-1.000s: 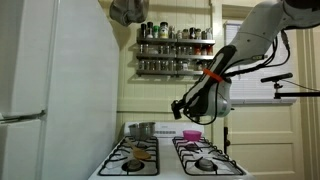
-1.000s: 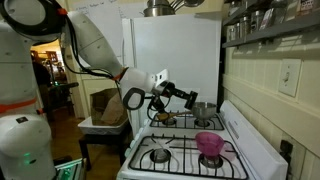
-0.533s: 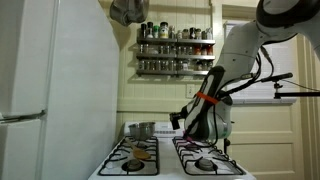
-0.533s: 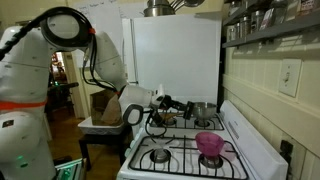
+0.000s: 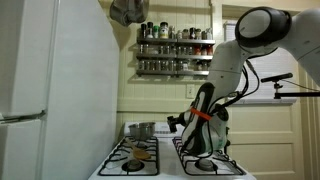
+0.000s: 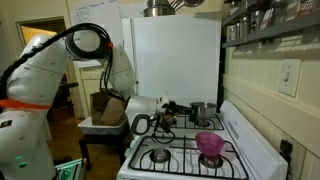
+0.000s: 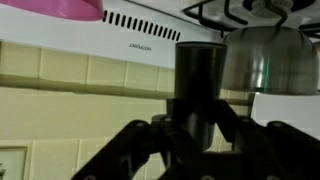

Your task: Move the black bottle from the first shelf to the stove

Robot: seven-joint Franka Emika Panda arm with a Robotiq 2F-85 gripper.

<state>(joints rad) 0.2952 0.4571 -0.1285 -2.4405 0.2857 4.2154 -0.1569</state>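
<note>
The black bottle (image 7: 198, 75) is tilted in my gripper beside the steel pot. Next, I turn the bottle upright and bring it down onto the flat part of the stove (image 5: 167, 150) between the grates.
My gripper (image 7: 198, 125) is shut on the black bottle (image 7: 200, 85), a dark cylinder standing between the two fingers in the wrist view. In both exterior views the gripper (image 5: 179, 122) (image 6: 168, 109) hangs low over the white stove (image 5: 168, 172) (image 6: 252, 152), above its black grates and next to the steel pot (image 6: 203, 112). The bottle is too small and dark to make out in those views. The spice shelf (image 5: 175, 47) with its rows of jars is on the wall above and behind the arm.
A pink bowl (image 6: 210, 143) sits on a burner, also seen in the wrist view (image 7: 70, 8). The steel pot (image 5: 140, 130) (image 7: 262, 60) stands at the stove's back. A tall white refrigerator (image 5: 50, 90) (image 6: 175, 60) flanks the stove. A small table (image 6: 100, 128) stands beside it.
The arm has folded and come down from mid-height toward the stove top, carrying the bottle with it. The grip has not changed.
</note>
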